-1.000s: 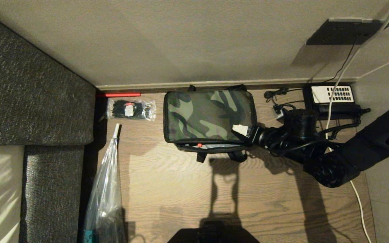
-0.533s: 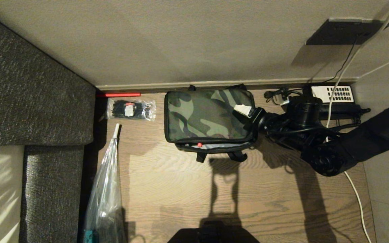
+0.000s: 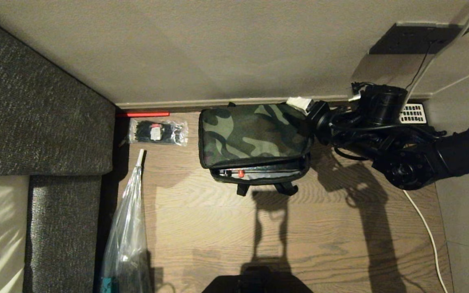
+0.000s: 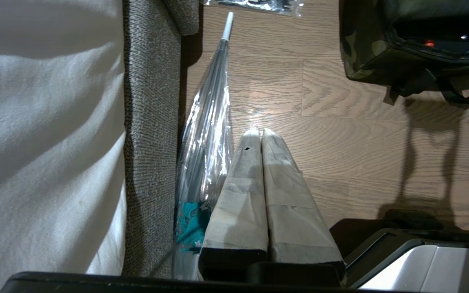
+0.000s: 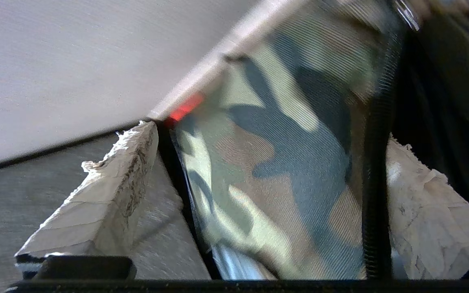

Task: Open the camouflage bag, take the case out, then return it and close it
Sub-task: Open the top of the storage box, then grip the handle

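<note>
The lid's near edge [image 3: 263,166] is gaping and the bag sits against the wall. I expect the lid will swing back and lean there when I open it.
The camouflage bag [image 3: 255,132] lies on the wood floor against the wall. Its lid is tipped up along the near edge. In the gap under the lid a strip of the case [image 3: 259,172] shows, with its red latch. My right gripper [image 3: 301,106] is at the bag's far right corner by the baseboard. In the right wrist view its gripper [image 5: 269,134] stands open, and the bag's camouflage lid [image 5: 283,162] lies between the two taped fingers. My left gripper [image 4: 261,132] is shut and empty, parked low beside the sofa, well apart from the bag [image 4: 364,53].
A clear packet of black ties [image 3: 158,132] and a red stick [image 3: 143,114] lie left of the bag. A plastic-sleeved umbrella [image 3: 126,232] lies along the grey sofa [image 3: 35,122]. A black desk telephone with a white keypad [image 3: 413,114] and a white cable [image 3: 430,232] are at the right.
My right gripper has moved from the bag's near right corner to its far right corner by the wall. The lid's near edge has lifted and the gap is wider. The left arm stayed still.
</note>
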Controlling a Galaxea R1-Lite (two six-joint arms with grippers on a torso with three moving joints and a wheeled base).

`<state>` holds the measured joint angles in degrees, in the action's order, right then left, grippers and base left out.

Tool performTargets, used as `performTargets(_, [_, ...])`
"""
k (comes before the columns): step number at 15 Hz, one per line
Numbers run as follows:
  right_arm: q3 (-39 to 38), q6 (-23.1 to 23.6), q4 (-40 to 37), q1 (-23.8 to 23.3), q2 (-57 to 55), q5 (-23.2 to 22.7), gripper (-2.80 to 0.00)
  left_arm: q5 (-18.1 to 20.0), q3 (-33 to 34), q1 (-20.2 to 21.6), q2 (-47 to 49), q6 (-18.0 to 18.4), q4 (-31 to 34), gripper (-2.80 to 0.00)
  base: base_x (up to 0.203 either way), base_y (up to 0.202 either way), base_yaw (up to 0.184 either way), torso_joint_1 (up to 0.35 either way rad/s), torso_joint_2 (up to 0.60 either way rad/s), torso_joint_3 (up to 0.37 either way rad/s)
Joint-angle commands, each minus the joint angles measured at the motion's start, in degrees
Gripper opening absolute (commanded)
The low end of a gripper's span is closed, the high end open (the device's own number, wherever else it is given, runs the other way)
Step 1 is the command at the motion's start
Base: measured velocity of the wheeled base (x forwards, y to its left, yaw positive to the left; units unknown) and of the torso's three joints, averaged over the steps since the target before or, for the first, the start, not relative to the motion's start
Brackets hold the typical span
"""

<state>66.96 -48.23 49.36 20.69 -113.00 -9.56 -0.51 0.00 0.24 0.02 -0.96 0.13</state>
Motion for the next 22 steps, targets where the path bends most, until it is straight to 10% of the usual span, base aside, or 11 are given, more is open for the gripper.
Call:
performTargets(1, [1.8, -0.2, 0.7, -0.4, 1.9, -0.2, 0.0, 0.0, 0.2, 0.0, -0.1, 0.0, 0.0, -2.8, 0.0, 0.0, 0.0, 0.0, 0.0, 0.0])
performTargets(9, [10.8, 0.3, 1.4, -3.7, 2.4, -0.9, 0.0, 0.0, 0.2, 0.0, -0.1, 0.0, 0.0, -2.8, 0.0, 0.0, 0.0, 0.0, 0.0, 0.0])
performTargets(19, [-10.4, 11.7, 5.9, -3.9, 7.3, -3.1, 0.0, 0.0, 0.2, 0.0, -0.1, 0.0, 0.0, -2.8, 0.0, 0.0, 0.0, 0.0, 0.0, 0.0])
performTargets(20, [-12.7, 11.7, 6.2, -3.9, 9.1, -4.6, -2.8, 0.0, 0.2, 0.0, -0.1, 0.0, 0.0, -2.8, 0.0, 0.0, 0.0, 0.0, 0.0, 0.0])
performTargets(22, [-19.2, 11.9, 5.8, -3.9, 15.0, -8.4, -2.8, 0.0, 0.2, 0.0, -0.1, 0.0, 0.0, -2.8, 0.0, 0.0, 0.0, 0.0, 0.0, 0.0])
